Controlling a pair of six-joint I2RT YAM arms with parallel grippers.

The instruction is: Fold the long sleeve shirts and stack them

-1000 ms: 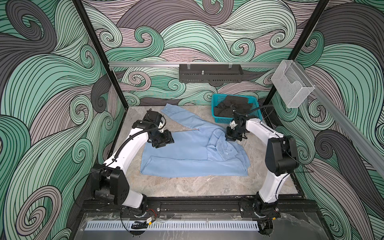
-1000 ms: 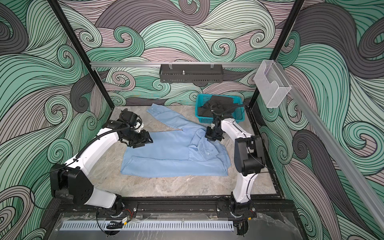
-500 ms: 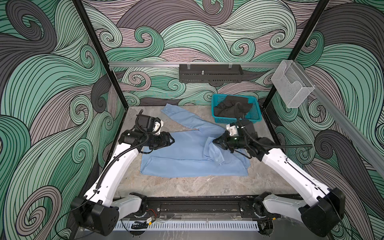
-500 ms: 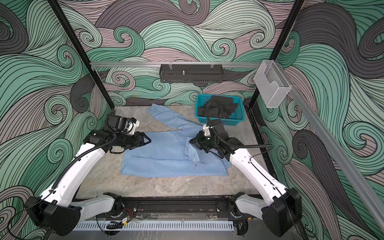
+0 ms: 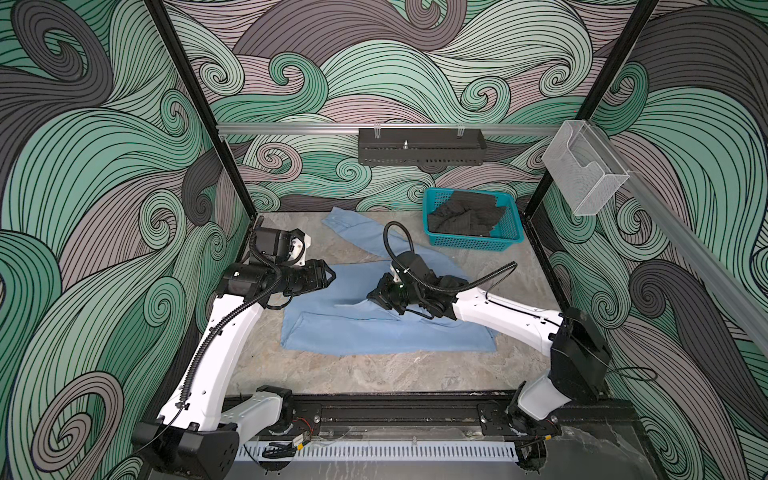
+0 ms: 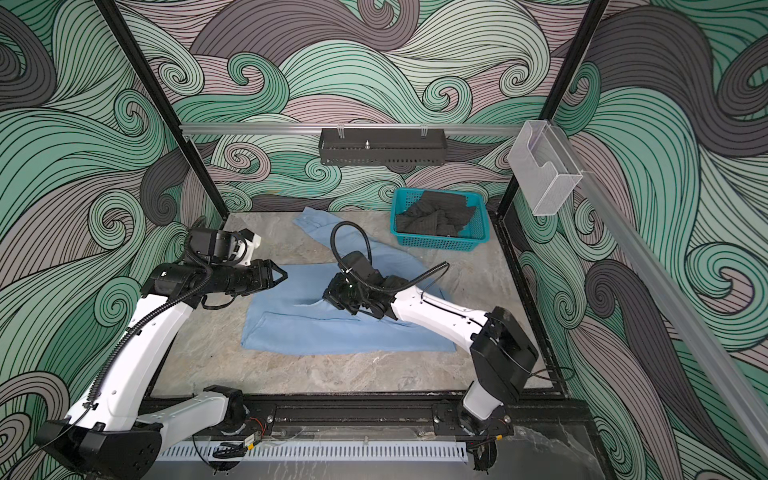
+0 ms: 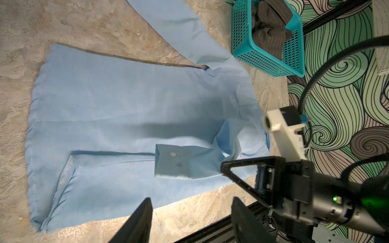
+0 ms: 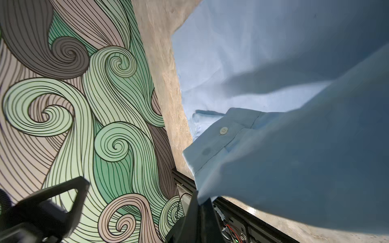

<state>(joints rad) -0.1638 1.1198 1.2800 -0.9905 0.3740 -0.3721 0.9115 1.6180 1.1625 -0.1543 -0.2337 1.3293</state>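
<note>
I should lift the sleeve with my right gripper and hand the cuff (image 7: 172, 162) to my left gripper, because the sleeve bunches (image 7: 239, 137) near the shirt's shoulder and its cuff is far from the shirt's hem.
One light blue long sleeve shirt (image 5: 374, 332) (image 6: 332, 332) lies spread on the table, body flat; it also fills the left wrist view (image 7: 126, 94). One sleeve (image 5: 357, 232) trails toward the back wall. My right gripper (image 5: 372, 296) (image 6: 326, 296) (image 8: 202, 199) is shut on the other sleeve and holds it over the middle of the shirt body. That sleeve's buttoned cuff (image 7: 179, 164) (image 8: 210, 143) points left. My left gripper (image 5: 330, 274) (image 6: 282, 275) (image 7: 191, 202) hovers open and empty above the shirt's far left corner.
A teal mesh basket (image 5: 469, 245) (image 7: 252, 59) with dark clothes (image 5: 465, 216) stands at the back right. A black tray (image 5: 419, 145) and a clear holder (image 5: 582, 174) hang on the rails. Bare table shows in front of the shirt.
My right gripper has carried the sleeve from near the basket leftward and nearer, over the shirt body. My left gripper has stayed about where it was.
</note>
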